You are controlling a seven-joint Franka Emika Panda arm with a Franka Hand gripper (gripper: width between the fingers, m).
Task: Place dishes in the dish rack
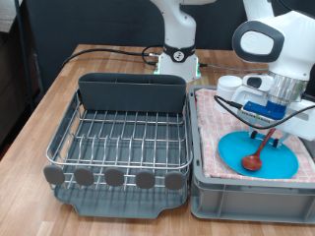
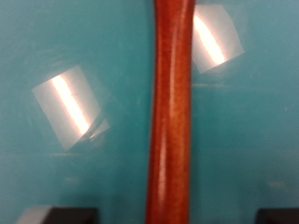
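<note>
The utensil compartment (image 1: 133,92) looks shallow next to the wooden spoon's long handle (image 1: 265,143). The spoon will lean with its handle sticking out when I lower it in.
The bright-blue plate (image 1: 232,153) lies on the pink checked cloth in the grey bin (image 1: 251,197) at the exterior view's right. The reddish-brown wooden spoon (image 1: 254,161) lies on the plate, with its handle pointing up towards my gripper (image 1: 267,136). My gripper is low over the handle and open. In the wrist view the handle (image 2: 171,112) runs between my two fingertips (image 2: 64,216) without touching them, with the blue plate (image 2: 84,56) behind it. The white mug (image 1: 228,86) stands at the back of the bin. The dish rack (image 1: 123,133) stands empty at the left.
The rack's tall grey utensil compartment (image 1: 133,91) is along its far side. The robot base (image 1: 179,54) and a black cable (image 1: 98,51) are on the wooden table behind the rack. The bin's wall touches the rack's right side.
</note>
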